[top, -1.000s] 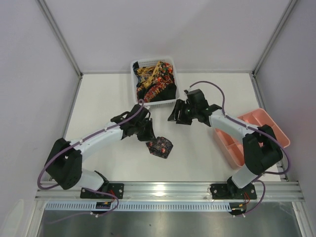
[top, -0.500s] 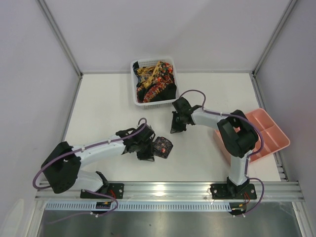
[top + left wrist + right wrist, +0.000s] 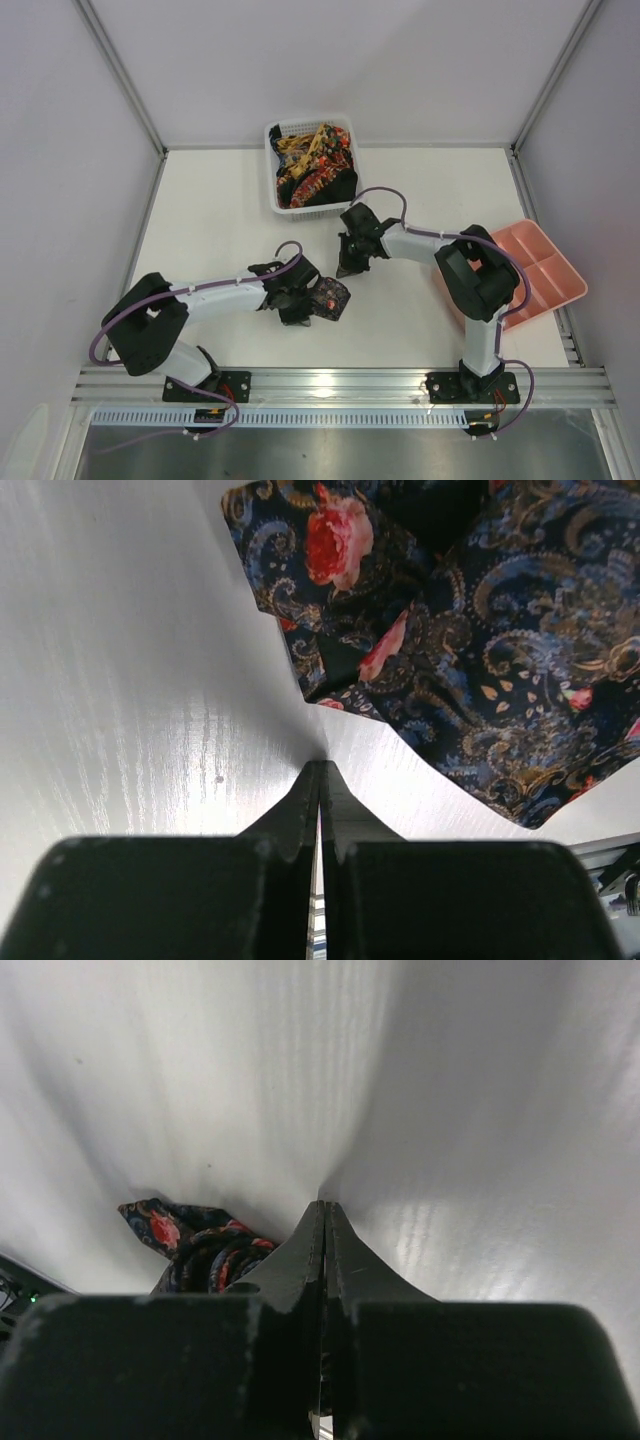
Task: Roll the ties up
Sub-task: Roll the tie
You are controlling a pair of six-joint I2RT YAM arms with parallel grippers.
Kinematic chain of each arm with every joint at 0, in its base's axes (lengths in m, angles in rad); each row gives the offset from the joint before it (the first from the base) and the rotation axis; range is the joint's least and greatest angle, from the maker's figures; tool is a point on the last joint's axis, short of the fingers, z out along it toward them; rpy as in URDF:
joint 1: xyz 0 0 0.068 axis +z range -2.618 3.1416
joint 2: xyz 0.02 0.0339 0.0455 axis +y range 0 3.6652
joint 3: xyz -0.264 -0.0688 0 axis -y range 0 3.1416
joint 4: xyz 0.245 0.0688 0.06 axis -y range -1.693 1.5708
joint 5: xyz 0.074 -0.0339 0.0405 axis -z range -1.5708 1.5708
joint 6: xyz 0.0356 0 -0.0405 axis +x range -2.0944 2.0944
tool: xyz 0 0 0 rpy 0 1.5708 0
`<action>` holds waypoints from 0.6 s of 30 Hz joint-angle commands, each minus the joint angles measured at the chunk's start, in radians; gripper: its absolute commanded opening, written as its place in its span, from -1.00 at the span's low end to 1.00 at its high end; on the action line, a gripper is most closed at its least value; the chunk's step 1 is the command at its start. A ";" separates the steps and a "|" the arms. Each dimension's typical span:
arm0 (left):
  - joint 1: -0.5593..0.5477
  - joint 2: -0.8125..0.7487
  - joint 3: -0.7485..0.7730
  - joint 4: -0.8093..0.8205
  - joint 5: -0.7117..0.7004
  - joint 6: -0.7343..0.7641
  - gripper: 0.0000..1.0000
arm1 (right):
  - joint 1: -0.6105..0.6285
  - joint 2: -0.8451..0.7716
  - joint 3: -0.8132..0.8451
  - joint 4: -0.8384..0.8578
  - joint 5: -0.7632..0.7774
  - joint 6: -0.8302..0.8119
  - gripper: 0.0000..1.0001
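I should bring my right gripper back against the roll (image 3: 328, 292) opposite my left gripper, because the tie's end (image 3: 158, 1222) sticks out of the roll, clear of my right gripper.
A rolled dark tie (image 3: 327, 298) with red roses and a paisley pattern lies on the white table near its front middle. My left gripper (image 3: 303, 312) sits just left of it, shut with nothing between its fingers; in the left wrist view the same tie (image 3: 470, 640) fills the upper right, above the left gripper's (image 3: 321, 765) closed tips. My right gripper (image 3: 345, 268) is shut and empty, tips down near the table behind and right of the roll. The right wrist view shows the right gripper (image 3: 323, 1205) closed and the tie (image 3: 200, 1245) at its left. Several more ties (image 3: 312, 165) are heaped in the basket.
A white mesh basket (image 3: 276, 196) stands at the back middle of the table. A pink compartment tray (image 3: 545, 262) lies at the right edge, partly behind my right arm. Grey walls close in the table on three sides.
My right gripper has shut and dropped from near the basket toward the table. My left arm has swung lower and nearer the front edge, staying beside the rolled tie.
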 commanded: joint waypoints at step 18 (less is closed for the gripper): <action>-0.005 0.010 -0.058 0.072 -0.109 -0.120 -0.99 | 0.094 -0.032 -0.041 -0.034 -0.063 0.090 -1.00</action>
